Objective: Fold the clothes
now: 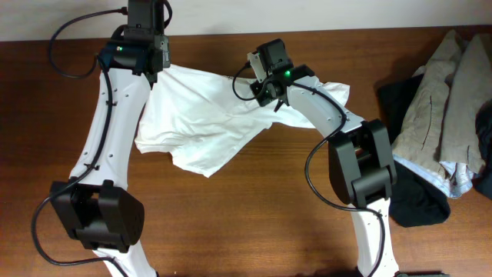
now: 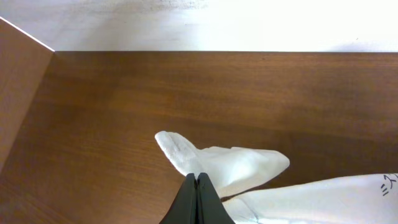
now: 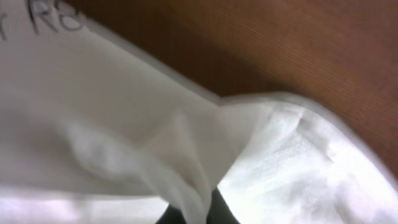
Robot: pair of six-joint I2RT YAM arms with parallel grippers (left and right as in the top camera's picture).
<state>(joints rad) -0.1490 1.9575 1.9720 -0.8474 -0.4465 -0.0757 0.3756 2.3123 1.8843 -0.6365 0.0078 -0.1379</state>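
Observation:
My right gripper pinches a fold amid the crumpled white T-shirt [image 3: 186, 183]; I should lift it, then stretch it wide with both grippers before folding.
The white T-shirt [image 1: 207, 115] lies crumpled across the far middle of the wooden table, stretched between the two grippers. My left gripper [image 1: 154, 68] is at its far left corner. In the left wrist view the jaws [image 2: 198, 178] are pressed shut, with a white sleeve [image 2: 224, 165] spreading out past the tips. My right gripper [image 1: 269, 86] is at the shirt's far right part. In the right wrist view a fold of the shirt [image 3: 261, 155] is pinched between the dark fingers [image 3: 200, 208]. Dark print shows at the top left. The green logo is hidden.
A beige-grey garment [image 1: 450, 85] lies heaped at the right edge of the table, over a black garment [image 1: 415, 201]. The table's far edge meets a white wall [image 2: 199, 25] just behind the left gripper. Bare wood [image 1: 246, 215] lies in front of the shirt.

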